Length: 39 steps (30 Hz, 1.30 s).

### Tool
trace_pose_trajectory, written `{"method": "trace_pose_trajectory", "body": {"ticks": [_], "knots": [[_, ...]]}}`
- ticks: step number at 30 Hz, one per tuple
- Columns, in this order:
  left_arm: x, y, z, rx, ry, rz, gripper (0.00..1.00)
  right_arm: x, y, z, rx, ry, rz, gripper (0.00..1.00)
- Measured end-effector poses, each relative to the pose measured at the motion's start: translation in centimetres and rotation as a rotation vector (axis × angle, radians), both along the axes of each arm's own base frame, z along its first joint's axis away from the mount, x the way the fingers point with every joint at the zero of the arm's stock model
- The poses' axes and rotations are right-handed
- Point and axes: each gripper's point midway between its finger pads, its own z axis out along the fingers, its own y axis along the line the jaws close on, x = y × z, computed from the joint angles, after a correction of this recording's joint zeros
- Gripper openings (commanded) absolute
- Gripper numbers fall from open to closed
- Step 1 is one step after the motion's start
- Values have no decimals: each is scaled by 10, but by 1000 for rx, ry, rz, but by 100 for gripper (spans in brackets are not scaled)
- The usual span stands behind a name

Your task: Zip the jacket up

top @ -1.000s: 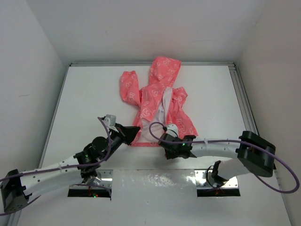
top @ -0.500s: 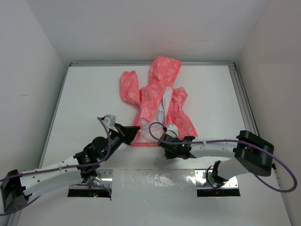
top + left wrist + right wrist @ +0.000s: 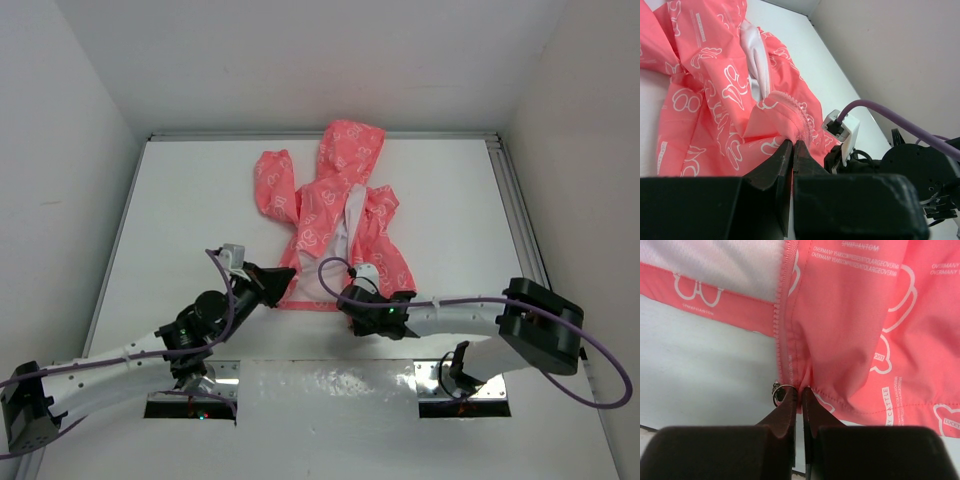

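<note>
The zipper ring (image 3: 778, 393) is right up against my right gripper's finger. I should open and grip the bottom hem (image 3: 824, 402) a bit farther from the ring to keep it clear.
The coral-pink hooded jacket (image 3: 335, 205) with white outline print lies open on the white table, hood at the far side, white lining showing along its front. My left gripper (image 3: 292, 281) is shut on the jacket's lower left front edge, pinching the fabric (image 3: 765, 125) beside the zipper teeth. My right gripper (image 3: 357, 291) is shut on the bottom hem of the right front panel (image 3: 850, 330), next to the zipper tape. A small metal zipper ring (image 3: 780, 390) sits just left of its fingertips.
White walls close in the table (image 3: 200, 220) at the left, back and right. A metal rail (image 3: 515, 200) runs along the right edge. The right arm's body and purple cable (image 3: 900, 112) show close by in the left wrist view.
The right gripper has shifted slightly left and nearer along the hem. The left arm and the jacket have barely moved.
</note>
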Motion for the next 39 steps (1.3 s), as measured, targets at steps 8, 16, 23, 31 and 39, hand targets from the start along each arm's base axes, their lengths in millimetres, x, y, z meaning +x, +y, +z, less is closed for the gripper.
{"method": "trace_pose_trajectory", "body": {"ticks": [8, 16, 23, 31, 39], "knots": [[0, 0, -2, 7, 4, 1, 0, -1, 3, 3, 107, -37, -1, 0], [-1, -5, -12, 32, 29, -18, 0, 5, 4, 31, 347, -175, -13, 0], [-1, -8, -21, 56, 49, -29, 0, 9, 14, 48, 337, -176, -5, 25], [-1, -8, -20, 54, 48, -30, 0, 4, -5, 36, 192, -131, -7, 10], [-2, -9, -20, 52, 47, -36, 0, 2, 2, 20, 84, -76, 12, 29]]}}
